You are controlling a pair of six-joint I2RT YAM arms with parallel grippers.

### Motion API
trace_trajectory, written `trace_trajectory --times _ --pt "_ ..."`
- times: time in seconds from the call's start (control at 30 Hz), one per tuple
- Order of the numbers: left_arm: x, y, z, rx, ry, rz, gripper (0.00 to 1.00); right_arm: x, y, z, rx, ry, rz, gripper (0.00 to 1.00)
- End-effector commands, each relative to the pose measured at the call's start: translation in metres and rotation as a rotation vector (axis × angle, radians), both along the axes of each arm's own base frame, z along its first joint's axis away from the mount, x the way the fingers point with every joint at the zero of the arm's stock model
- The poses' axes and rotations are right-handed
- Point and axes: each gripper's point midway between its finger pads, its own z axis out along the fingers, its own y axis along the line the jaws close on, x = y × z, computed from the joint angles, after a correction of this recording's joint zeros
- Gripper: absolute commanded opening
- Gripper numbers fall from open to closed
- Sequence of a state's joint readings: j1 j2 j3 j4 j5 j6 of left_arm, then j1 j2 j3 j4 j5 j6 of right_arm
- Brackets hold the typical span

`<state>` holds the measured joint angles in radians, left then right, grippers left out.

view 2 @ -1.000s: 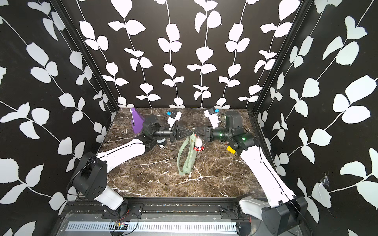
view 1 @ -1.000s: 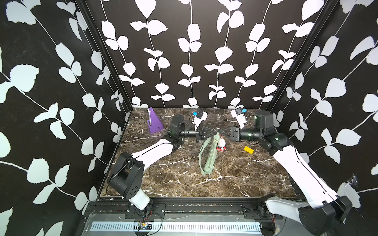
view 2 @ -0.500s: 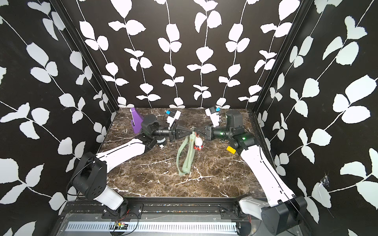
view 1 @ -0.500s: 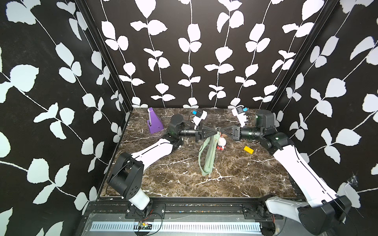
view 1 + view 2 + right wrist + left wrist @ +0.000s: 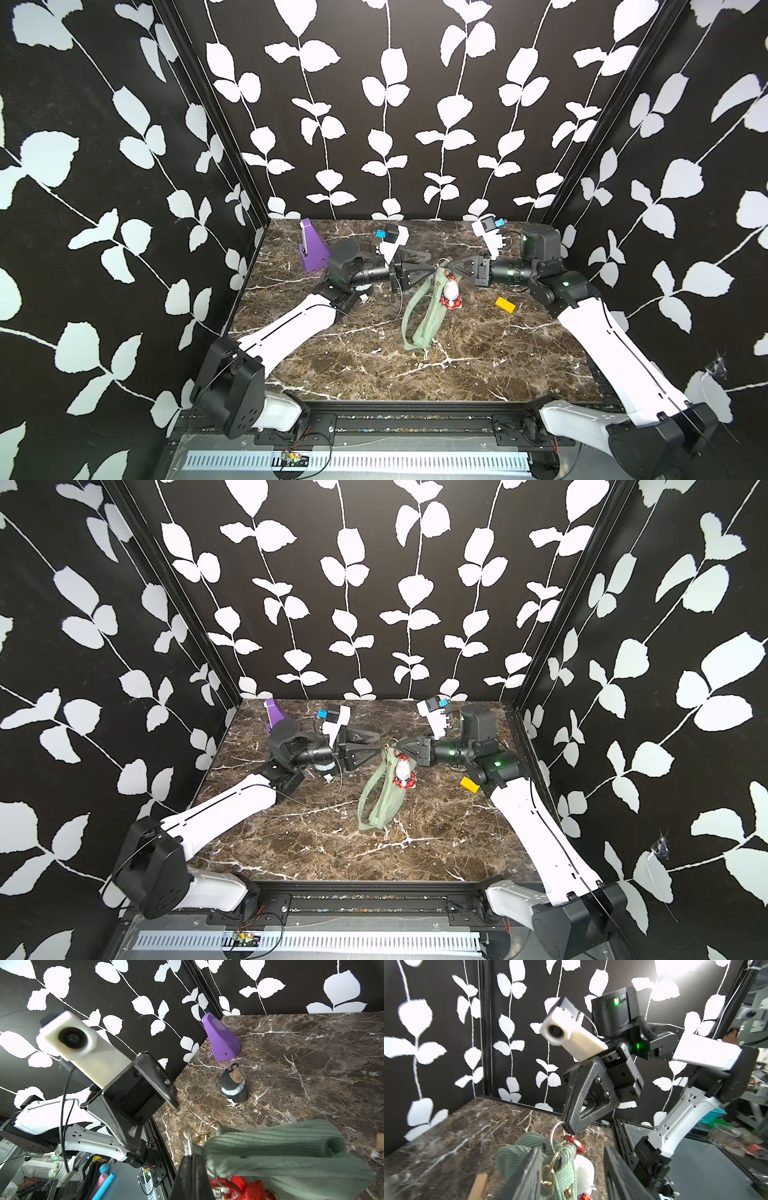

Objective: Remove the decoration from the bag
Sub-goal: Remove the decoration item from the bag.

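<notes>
The silver key ring is in my right gripper above the decoration's red clasp [image 5: 576, 1144]. My left gripper should take over the ring [image 5: 552, 1135] so that my right gripper is free for the clasp.
The sage-green bag [image 5: 424, 316] [image 5: 384, 798] hangs by its upper end, and its lower end rests on the marble table [image 5: 478, 365]. A white and red plush decoration [image 5: 451, 293] [image 5: 404, 776] dangles beside it from a silver key ring [image 5: 552, 1136] [image 5: 188, 1140]. My right gripper [image 5: 451, 266] [image 5: 401, 746] [image 5: 192, 1157] [image 5: 569, 1129] is shut on that ring. My left gripper [image 5: 430, 267] [image 5: 377, 746] [image 5: 571, 1169] is open. The bag's strap end [image 5: 562, 1165] and its gold chain [image 5: 547, 1176] lie between the left fingers without being pinched.
A purple wedge [image 5: 313, 249] [image 5: 276, 715] [image 5: 221, 1039] stands at the back left corner. A dark plush figure [image 5: 233, 1084] lies on the table near it. A yellow block [image 5: 505, 304] [image 5: 469, 784] lies under my right arm. The cell's patterned walls stand close behind both grippers.
My right gripper has closed on the key ring. My left gripper, shut on the bag's top before, has opened and let go of it. My left arm has drawn back to the left, and my right arm has hardly moved.
</notes>
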<state>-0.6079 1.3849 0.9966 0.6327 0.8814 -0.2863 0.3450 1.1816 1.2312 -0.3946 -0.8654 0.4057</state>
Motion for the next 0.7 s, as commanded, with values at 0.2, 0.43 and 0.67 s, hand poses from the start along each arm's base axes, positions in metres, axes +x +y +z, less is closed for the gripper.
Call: trace_trajectory --times 0.2,0.43,0.67 --pt "-0.004 -0.014 0.011 0.06 0.011 -0.14 0.39 -0.016 0.005 0.027 0.05 -0.098 0.092 0.0" --pt "-0.012 -0.021 0.013 0.053 0.041 -0.246 0.37 -0.019 0.006 0.031 0.062 -0.104 0.108 0.0" --pt "-0.012 -0.024 0.01 0.061 0.062 -0.273 0.27 -0.019 0.006 0.033 0.064 -0.106 0.112 0.0"
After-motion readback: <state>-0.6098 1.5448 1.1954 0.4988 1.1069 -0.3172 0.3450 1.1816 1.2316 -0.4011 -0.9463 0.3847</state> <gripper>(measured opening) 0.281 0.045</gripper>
